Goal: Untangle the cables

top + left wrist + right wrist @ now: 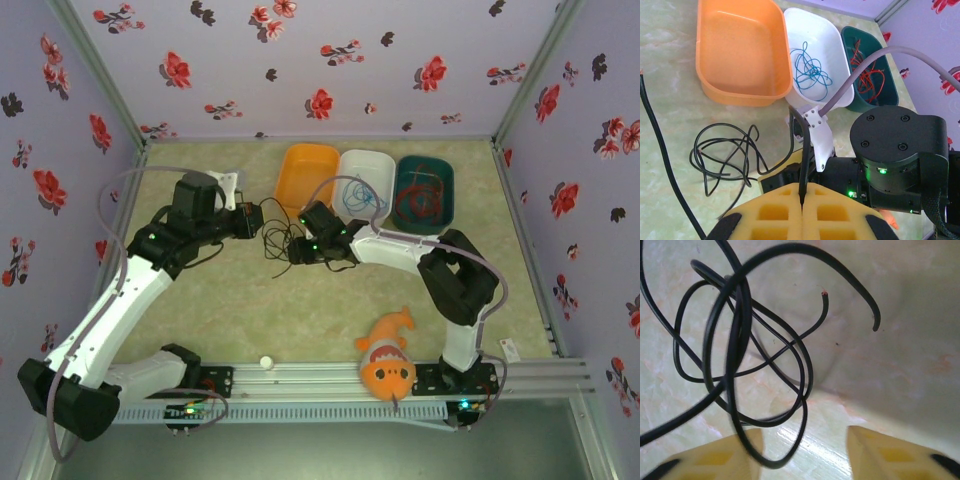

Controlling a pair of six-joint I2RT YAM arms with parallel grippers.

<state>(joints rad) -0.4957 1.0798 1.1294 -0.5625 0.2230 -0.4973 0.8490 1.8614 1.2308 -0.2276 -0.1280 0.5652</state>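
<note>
My right gripper should pinch the loop (774, 464) between its fingers and pull the tangle apart, because the piece of black cable in my left gripper goes into the tangled loops (277, 241).
A black cable (276, 236) lies in loose tangled loops on the table between my two grippers. My left gripper (802, 199) has its yellow pads pressed shut on one strand of the black cable (725, 155), which rises from the pinch and runs to the coil. My left gripper (256, 219) sits just left of the tangle. My right gripper (802, 437) is open above the table, and a loop of the black cable (740, 340) hangs down between its fingers. A blue cable (810, 72) lies in the white tray (832, 45), and a red cable (867, 75) in the green tray (892, 92).
An empty orange tray (740, 45) stands left of the white one, all three in a row at the back. An orange fish toy (388, 360) and a small white object (266, 362) lie near the front rail. Floral walls close in the table.
</note>
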